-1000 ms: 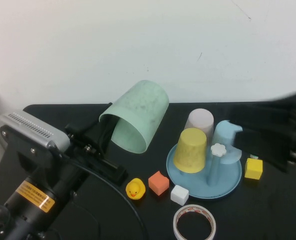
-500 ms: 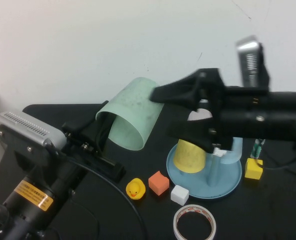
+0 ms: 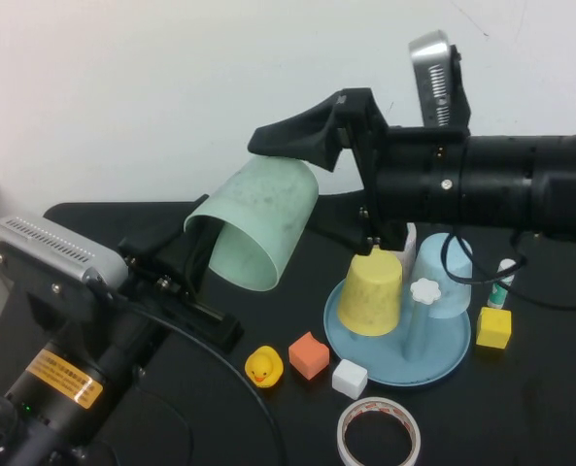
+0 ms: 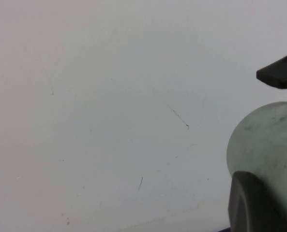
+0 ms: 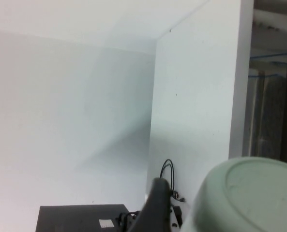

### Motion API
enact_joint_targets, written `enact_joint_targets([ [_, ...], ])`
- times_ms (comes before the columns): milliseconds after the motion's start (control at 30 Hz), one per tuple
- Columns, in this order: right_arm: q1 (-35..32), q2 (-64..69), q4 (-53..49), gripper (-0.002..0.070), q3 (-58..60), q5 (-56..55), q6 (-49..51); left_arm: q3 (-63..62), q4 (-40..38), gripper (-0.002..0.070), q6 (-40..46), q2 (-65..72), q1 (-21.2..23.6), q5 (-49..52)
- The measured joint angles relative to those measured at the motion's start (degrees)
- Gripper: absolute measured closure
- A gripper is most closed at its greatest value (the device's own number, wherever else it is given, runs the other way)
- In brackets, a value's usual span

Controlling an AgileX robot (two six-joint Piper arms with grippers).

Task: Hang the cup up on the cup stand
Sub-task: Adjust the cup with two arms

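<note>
The rim of the pale mint-green cup [image 3: 262, 223] should stay above the stand's base when I lower the cup, because the white flower cap [image 3: 425, 291] is on top of a tall post.
The pale mint-green cup [image 3: 260, 225] hangs tilted above the table, mouth down toward the left arm. My left gripper [image 3: 202, 260] is shut on its rim; a dark finger [image 4: 253, 205] lies against the cup [image 4: 266, 140] in the left wrist view. My right gripper [image 3: 317, 184] stands open at the cup's closed end, one finger above it and one below. In the right wrist view the cup's base [image 5: 252, 193] fills the space beside one finger [image 5: 155, 208]. The light blue cup stand [image 3: 443, 364], with its white flower cap [image 3: 424, 289], is at the right under the right arm.
A yellow cup [image 3: 372, 291] and a light blue cup [image 3: 445, 282] sit upturned on the stand. Along the front lie a rubber duck [image 3: 263, 367], an orange cube [image 3: 309, 354], a white cube [image 3: 350, 379] and a tape roll [image 3: 380, 434]. A yellow cube [image 3: 493, 327] sits to the right.
My right arm has swung in from the right edge and now has its open fingers around the cup's closed end. The left gripper and cup have barely shifted.
</note>
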Motion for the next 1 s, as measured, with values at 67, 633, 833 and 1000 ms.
enact_joint_targets([
  [67, 0.4, 0.6, 0.0, -0.0021, -0.6, 0.2, 0.1, 0.0, -0.4, 0.067, 0.0, 0.0, 0.0, 0.0],
  [633, 1.4, 2.1, 0.0, 0.0084, -1.9, 1.2, -2.9, 0.0, -3.7, 0.065, 1.8, 0.0, 0.0, 0.0],
  [833, 0.5, 2.2, 0.0, 0.0084, -1.9, 2.0, -6.4, 0.0, -3.5, 0.0442, 3.9, 0.0, 0.0, -0.1],
  [1000, -3.7, -0.3, 0.0, 0.0084, -1.9, 2.1, -13.2, 0.0, 0.0, 0.0267, 4.5, -2.2, 0.0, 0.3],
])
